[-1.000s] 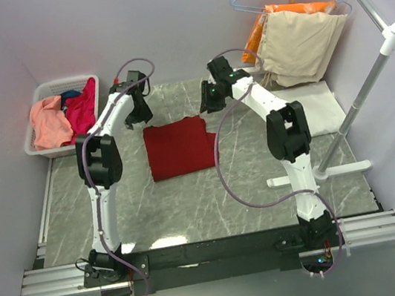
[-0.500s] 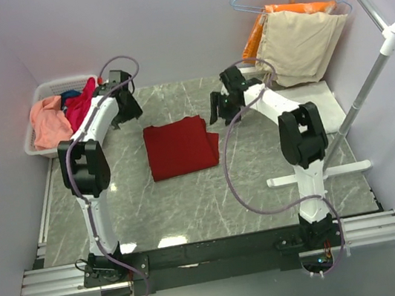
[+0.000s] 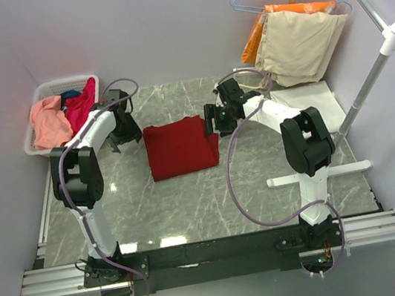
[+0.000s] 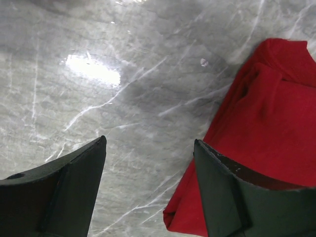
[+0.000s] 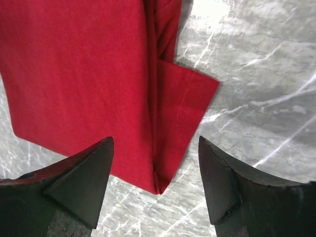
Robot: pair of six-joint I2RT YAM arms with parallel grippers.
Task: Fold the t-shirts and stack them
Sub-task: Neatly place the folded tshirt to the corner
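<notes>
I still need to get both the t-shirt's upper fold and its lower layer (image 5: 180, 104) between my right gripper's fingers, so that the dark red t-shirt (image 3: 179, 149) will hang loosely but stay folded when I lift.
A dark red t-shirt (image 3: 180, 146) lies folded into a rough square in the middle of the marble table. My left gripper (image 3: 125, 129) is open and empty just off its far left corner; in the left wrist view (image 4: 150, 148) the shirt (image 4: 266, 123) lies under the right finger. My right gripper (image 3: 217, 118) is open and empty over the shirt's far right corner; in the right wrist view (image 5: 155, 143) the hemmed corner (image 5: 173, 123) sits between the fingers. A cream-white shirt (image 3: 314, 103) lies flat at the right. Salmon-pink (image 3: 47, 121), magenta (image 3: 82, 106) and blue (image 3: 69, 97) shirts fill the basket.
The white basket (image 3: 59, 83) stands at the far left corner. Beige (image 3: 301, 41) and orange (image 3: 288, 10) garments hang on wire hangers from a white rack whose pole (image 3: 368, 83) and foot (image 3: 321, 172) stand on the right side of the table.
My left gripper has swung from beside the basket down to the red shirt's left corner. My right gripper has moved toward the near edge, closer over the shirt's right corner. The shirt has not moved.
</notes>
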